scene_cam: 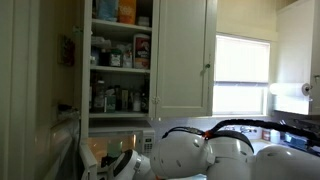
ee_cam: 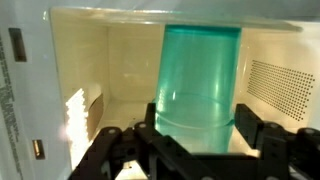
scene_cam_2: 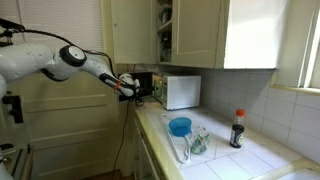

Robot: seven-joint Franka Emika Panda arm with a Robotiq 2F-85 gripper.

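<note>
The microwave's front is open, and my gripper's fingers hold both sides of the teal cup [ee_cam: 198, 78]. I keep pulling until the cup gets to the counter [scene_cam_2: 152, 110].
In the wrist view a translucent teal cup [ee_cam: 200, 65] stands upright between my gripper's [ee_cam: 198, 114] two black fingers. One finger [ee_cam: 149, 118] presses its left side and the other its right side, so the gripper is shut on the cup. The cup is inside the cream cavity of a microwave [ee_cam: 100, 60]. In an exterior view the white arm reaches from the left and the gripper [scene_cam_2: 130, 86] is at the front of the white microwave [scene_cam_2: 182, 92] on the counter. The cup can be seen there.
A blue bowl [scene_cam_2: 180, 126], a clear container [scene_cam_2: 196, 144] and a dark sauce bottle [scene_cam_2: 238, 128] stand on the tiled counter [scene_cam_2: 230, 160]. Above are wall cabinets; one stands open with stocked shelves [scene_cam: 120, 60]. A paper towel roll [scene_cam: 291, 91] hangs by the window [scene_cam: 243, 60].
</note>
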